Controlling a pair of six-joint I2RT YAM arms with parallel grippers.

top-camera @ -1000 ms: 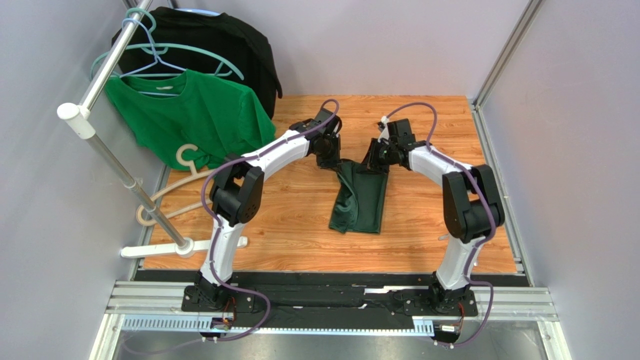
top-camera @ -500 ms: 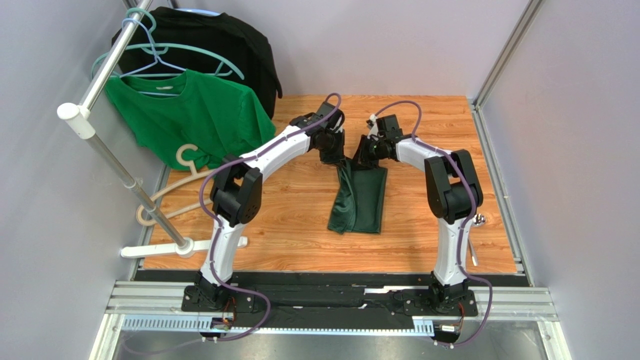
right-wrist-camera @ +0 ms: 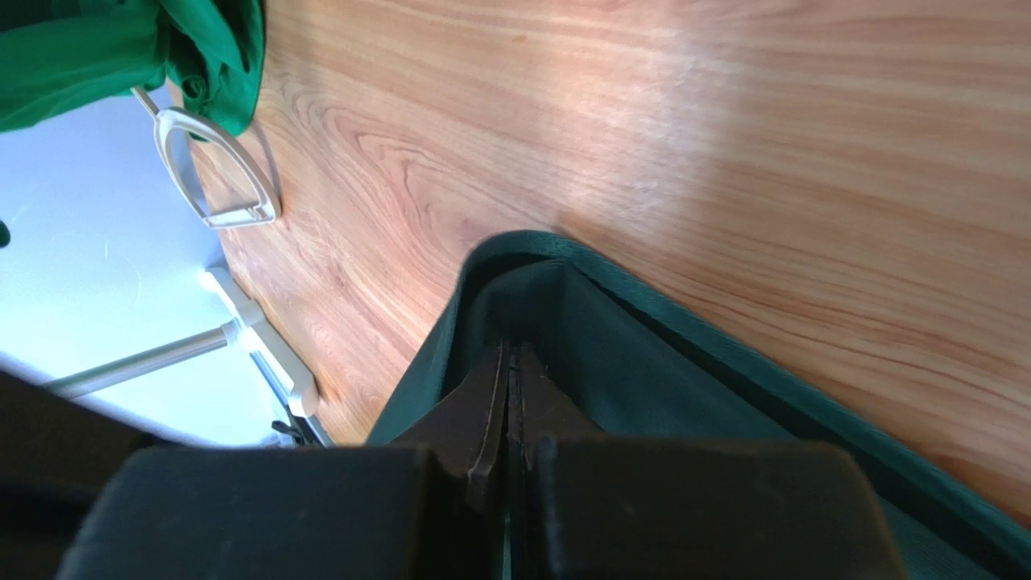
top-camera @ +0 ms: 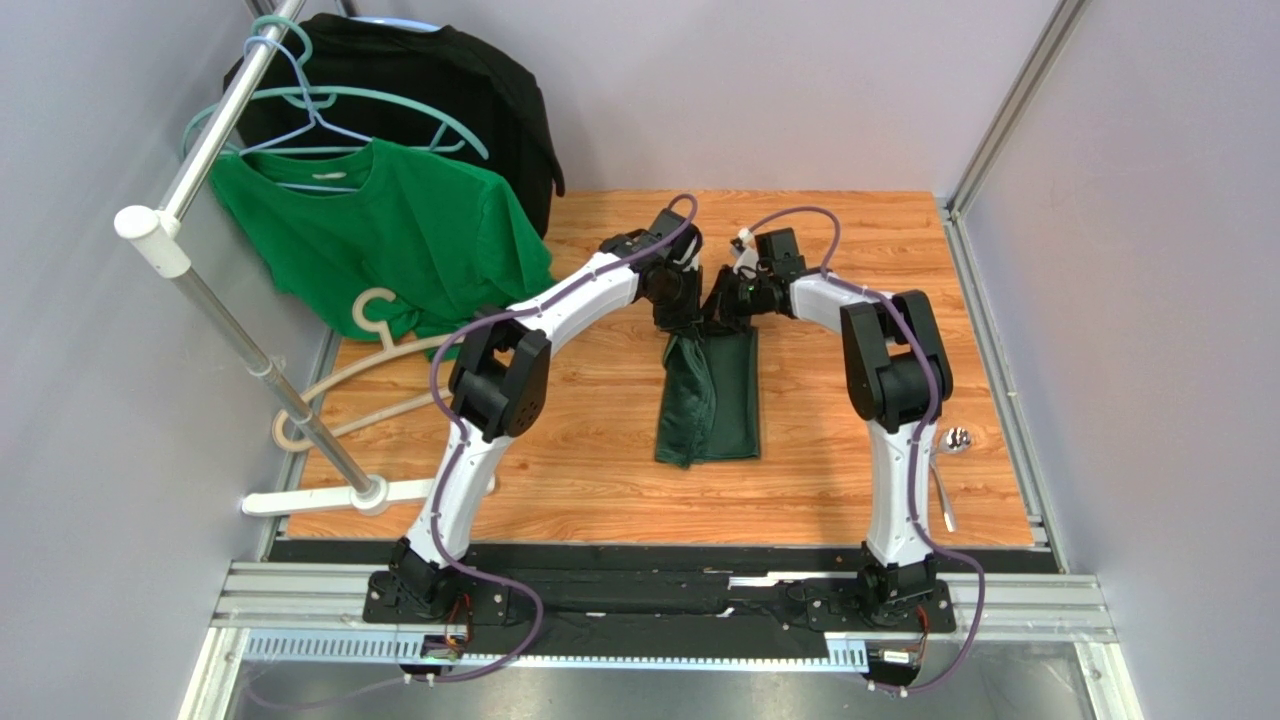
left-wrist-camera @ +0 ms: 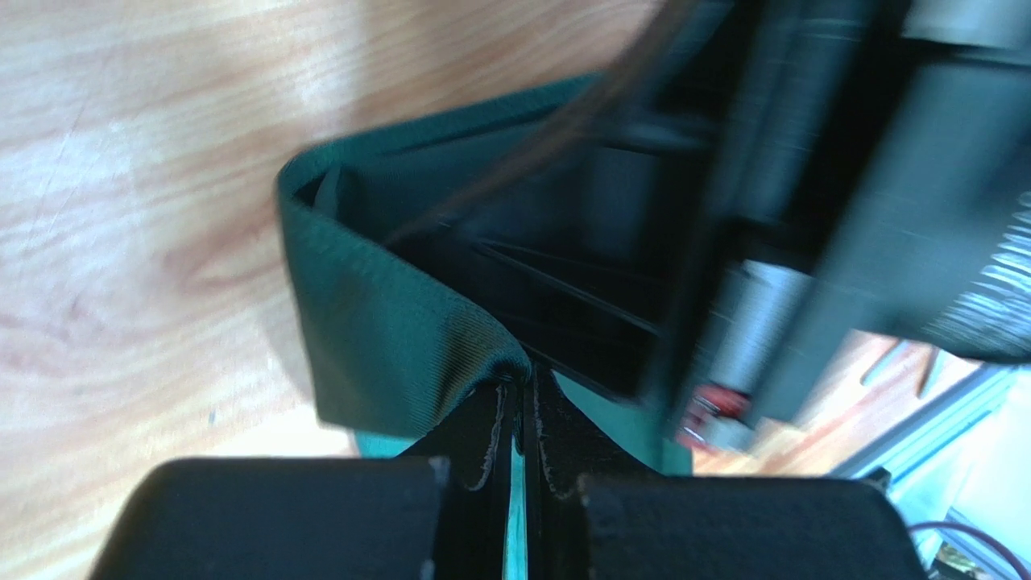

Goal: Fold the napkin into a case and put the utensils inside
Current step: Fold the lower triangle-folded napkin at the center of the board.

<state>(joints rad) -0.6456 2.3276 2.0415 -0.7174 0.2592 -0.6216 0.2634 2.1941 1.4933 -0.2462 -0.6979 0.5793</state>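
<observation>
The napkin's folded flap slants (top-camera: pixel 687 459) past the near edge of the napkin, so the robot's right gripper should hold down the napkin's flat side (top-camera: pixel 738 387) while the left gripper straightens the flap.
The dark forest-green napkin (top-camera: pixel 709 402) lies as a folded strip on the wooden table (top-camera: pixel 601 435), its far end lifted. My left gripper (top-camera: pixel 679 318) is shut on the napkin's far left corner; in the left wrist view the cloth (left-wrist-camera: pixel 387 326) bunches at the closed fingertips (left-wrist-camera: pixel 520 387). My right gripper (top-camera: pixel 724 315) is shut midway along the far edge; the right wrist view shows the cloth (right-wrist-camera: pixel 678 387) under its tips (right-wrist-camera: pixel 511 363). The two grippers are close together. Metal utensils (top-camera: pixel 950 465) lie at the table's right edge.
A brighter green T-shirt (top-camera: pixel 376 225) and a black garment (top-camera: pixel 436 83) hang on a rack (top-camera: pixel 211 285) at the back left. A loose hanger (top-camera: pixel 361 383) lies on the left of the table. The rack's white foot (top-camera: pixel 361 492) rests near the front left.
Both grippers have moved toward each other and slightly farther back. The napkin is about as wide as before. The right arm swung left, uncovering the utensils.
</observation>
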